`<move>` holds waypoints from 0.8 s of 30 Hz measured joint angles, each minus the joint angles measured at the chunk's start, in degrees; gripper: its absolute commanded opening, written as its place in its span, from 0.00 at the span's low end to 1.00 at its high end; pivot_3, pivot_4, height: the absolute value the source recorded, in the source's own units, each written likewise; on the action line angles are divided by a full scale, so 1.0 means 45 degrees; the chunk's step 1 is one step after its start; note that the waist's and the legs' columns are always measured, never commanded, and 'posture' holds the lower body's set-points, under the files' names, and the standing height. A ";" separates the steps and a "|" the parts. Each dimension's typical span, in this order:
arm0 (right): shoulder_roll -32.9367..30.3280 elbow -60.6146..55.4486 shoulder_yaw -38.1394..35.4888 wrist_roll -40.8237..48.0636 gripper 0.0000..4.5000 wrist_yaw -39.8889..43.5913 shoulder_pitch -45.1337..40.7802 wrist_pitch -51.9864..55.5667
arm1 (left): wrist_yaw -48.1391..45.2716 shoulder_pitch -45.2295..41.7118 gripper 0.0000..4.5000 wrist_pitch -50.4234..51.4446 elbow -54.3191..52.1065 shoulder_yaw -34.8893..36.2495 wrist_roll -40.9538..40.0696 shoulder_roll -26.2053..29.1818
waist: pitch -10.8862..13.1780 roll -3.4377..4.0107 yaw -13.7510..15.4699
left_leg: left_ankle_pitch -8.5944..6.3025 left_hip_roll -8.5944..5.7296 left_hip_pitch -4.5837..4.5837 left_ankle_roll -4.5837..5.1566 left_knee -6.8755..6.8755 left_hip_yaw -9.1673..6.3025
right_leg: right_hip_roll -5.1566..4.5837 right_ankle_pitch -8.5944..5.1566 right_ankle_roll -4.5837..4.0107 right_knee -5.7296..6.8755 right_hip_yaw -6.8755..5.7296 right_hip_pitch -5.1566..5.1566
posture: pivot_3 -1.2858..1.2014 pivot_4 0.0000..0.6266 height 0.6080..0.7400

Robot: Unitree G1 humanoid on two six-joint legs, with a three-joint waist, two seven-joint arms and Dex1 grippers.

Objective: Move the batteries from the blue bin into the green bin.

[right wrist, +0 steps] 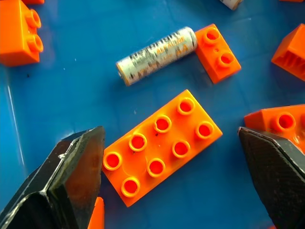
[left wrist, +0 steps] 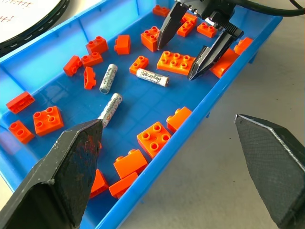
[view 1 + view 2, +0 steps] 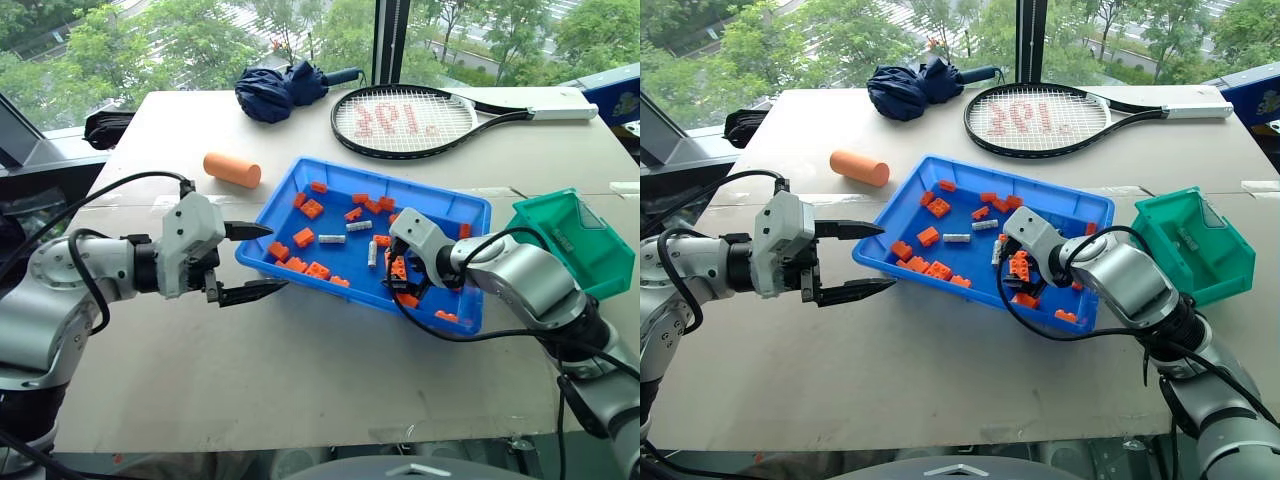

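My right gripper straddles the flat orange brick (image 3: 398,268), with a battery slanted just beyond. I should move off the brick, turn and pinch the battery (image 3: 372,254) across its width.
The blue bin (image 3: 400,182) lies in the middle of the table, strewn with orange toy bricks. Three silver batteries lie on its floor (image 3: 332,239) (image 3: 358,226) (image 3: 372,254). My right gripper (image 1: 169,136) is down inside the bin, open and holding nothing. Its fingers straddle a flat eight-stud orange brick (image 1: 162,145), and one battery (image 1: 157,55) lies just beyond that brick. My left gripper (image 3: 278,258) hangs open at the bin's left end, one finger over the bin and the other outside the rim. The green bin (image 3: 585,250) stands to the right of the blue one.
An orange foam cylinder (image 3: 232,169) lies left of the blue bin. A tennis racket (image 3: 405,120) and a folded dark blue umbrella (image 3: 285,88) lie at the back of the table. A small grey item (image 3: 1188,238) rests inside the green bin.
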 measured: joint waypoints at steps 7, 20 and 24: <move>-0.1513 0.0389 -0.0224 -0.0225 0.99 0.0699 -0.0003 -0.0764 | -0.0005 0.0005 1.00 -0.0141 0.0004 0.0001 0.0017 0.0001 | 0.0000 -0.0001 0.0000 | -0.0001 0.0003 0.0001 0.0002 0.0000 0.0000 | -0.0002 0.0000 0.0000 -0.0003 0.0000 0.0004 | 0.52 0.24 1.00; 0.2842 0.0427 -0.1833 0.0535 0.99 -0.0384 -0.0513 0.0235 | -0.0059 0.0077 1.00 -0.0183 0.0040 0.0002 0.0021 0.0006 | 0.0004 -0.0003 0.0030 | 0.0001 0.0001 -0.0010 -0.0003 -0.0006 -0.0006 | -0.0005 0.0000 0.0000 -0.0003 -0.0002 -0.0007 | 0.52 0.24 1.00; 0.3311 0.0609 -0.1683 0.0501 0.99 -0.0847 -0.0089 0.0585 | -0.0060 0.0218 1.00 -0.0182 0.0036 0.0052 0.0021 0.0009 | 0.0005 0.0000 -0.0004 | 0.0002 -0.0007 -0.0010 -0.0004 -0.0004 -0.0005 | -0.0009 0.0000 0.0000 0.0000 0.0003 -0.0011 | 0.52 0.24 1.00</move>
